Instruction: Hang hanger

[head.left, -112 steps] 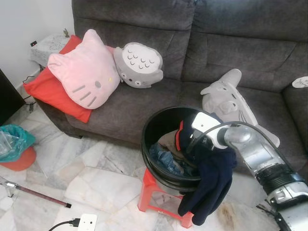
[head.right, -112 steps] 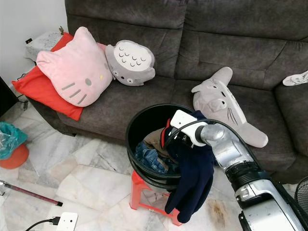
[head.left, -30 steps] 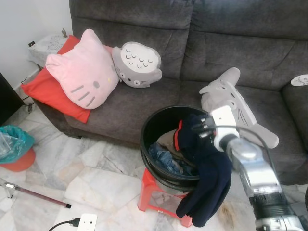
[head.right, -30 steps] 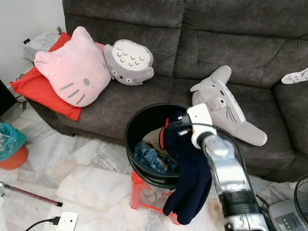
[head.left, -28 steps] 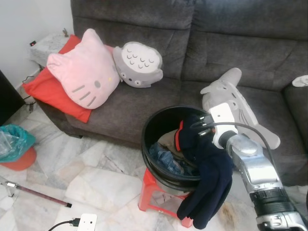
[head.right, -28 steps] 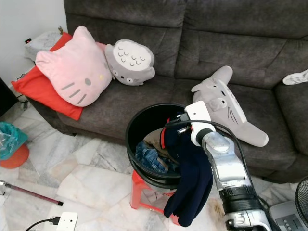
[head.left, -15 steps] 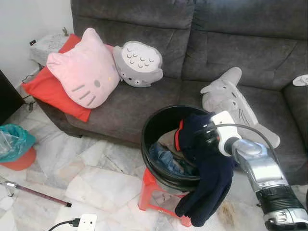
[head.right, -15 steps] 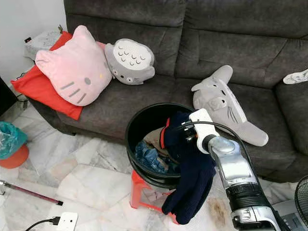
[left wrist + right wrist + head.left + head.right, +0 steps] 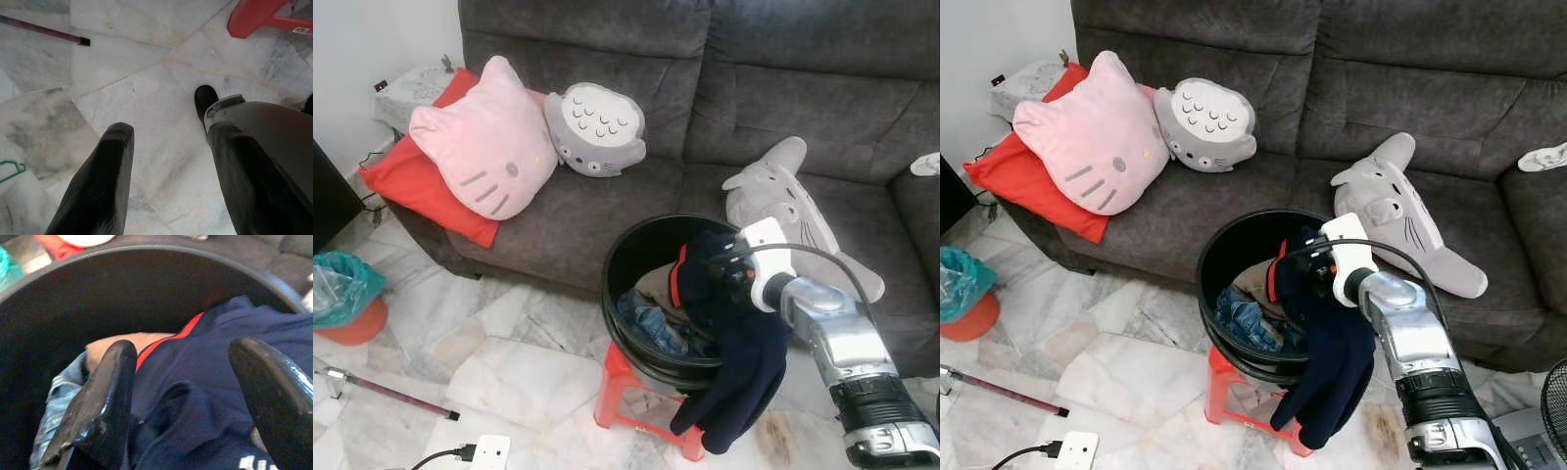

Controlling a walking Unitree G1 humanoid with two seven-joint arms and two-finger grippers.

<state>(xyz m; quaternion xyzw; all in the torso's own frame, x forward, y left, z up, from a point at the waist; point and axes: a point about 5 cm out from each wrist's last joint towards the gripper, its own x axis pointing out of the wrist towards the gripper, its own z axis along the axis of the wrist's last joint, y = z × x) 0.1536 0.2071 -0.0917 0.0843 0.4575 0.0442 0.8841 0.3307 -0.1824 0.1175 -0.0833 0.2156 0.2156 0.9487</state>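
Note:
I expect the navy garment (image 9: pixel 729 318) to bring the red band (image 9: pixel 677 275) along when I pull, since the band is part of the garment and runs along its edge.
A thin green hanger (image 9: pixel 11 171) lies on the marble floor, seen at the edge of the left wrist view. My left gripper (image 9: pixel 168 132) hangs open above that floor, holding nothing. My right gripper (image 9: pixel 720 269) is over the near right rim of a black bucket (image 9: pixel 636 240) full of clothes. In the right wrist view its fingers (image 9: pixel 107 391) stand wide apart, open, right above a navy garment with a red collar (image 9: pixel 205 377). That navy garment (image 9: pixel 744 362) drapes over the bucket's rim and hangs down its outside.
The bucket stands on a red stool (image 9: pixel 631 392) in front of a dark grey sofa (image 9: pixel 607 196) with a pink cushion (image 9: pixel 484 147) and grey plush toys (image 9: pixel 783 196). A red-handled stick (image 9: pixel 386 397) and a teal bag (image 9: pixel 342 284) are on the floor at left.
My right gripper has shifted slightly over the bucket's rim, staying above the navy garment. The garment still hangs over the rim.

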